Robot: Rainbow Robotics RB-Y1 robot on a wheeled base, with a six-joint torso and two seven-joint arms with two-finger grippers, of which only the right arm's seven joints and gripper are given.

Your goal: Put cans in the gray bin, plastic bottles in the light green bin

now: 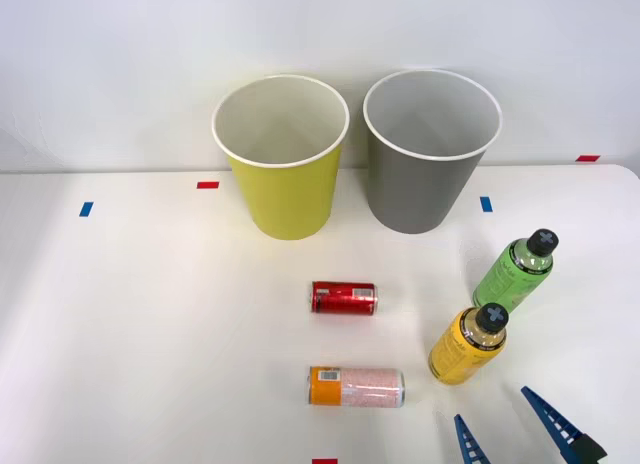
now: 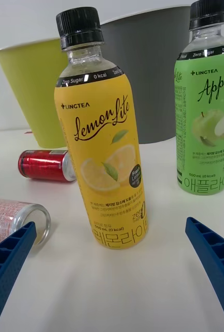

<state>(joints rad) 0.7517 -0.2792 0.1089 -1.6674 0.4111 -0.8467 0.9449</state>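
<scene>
My gripper will drop the yellow-labelled plastic bottle in, and the bottle will stay almost upright because the light green bin is deep and narrows toward its bottom.
A yellow-labelled plastic bottle with a black cap stands upright on the white table. Behind it to the right stands the green bottle. A short red can lies on its side mid-table. Nearer the front lies the longer can with an orange end and pink speckled body. The light green bin and the gray bin stand side by side at the back. My right gripper is open, just in front of the yellow bottle, holding nothing.
Small blue and red tape marks dot the table. The table's left half is bare white surface. A pale wall rises behind the bins.
</scene>
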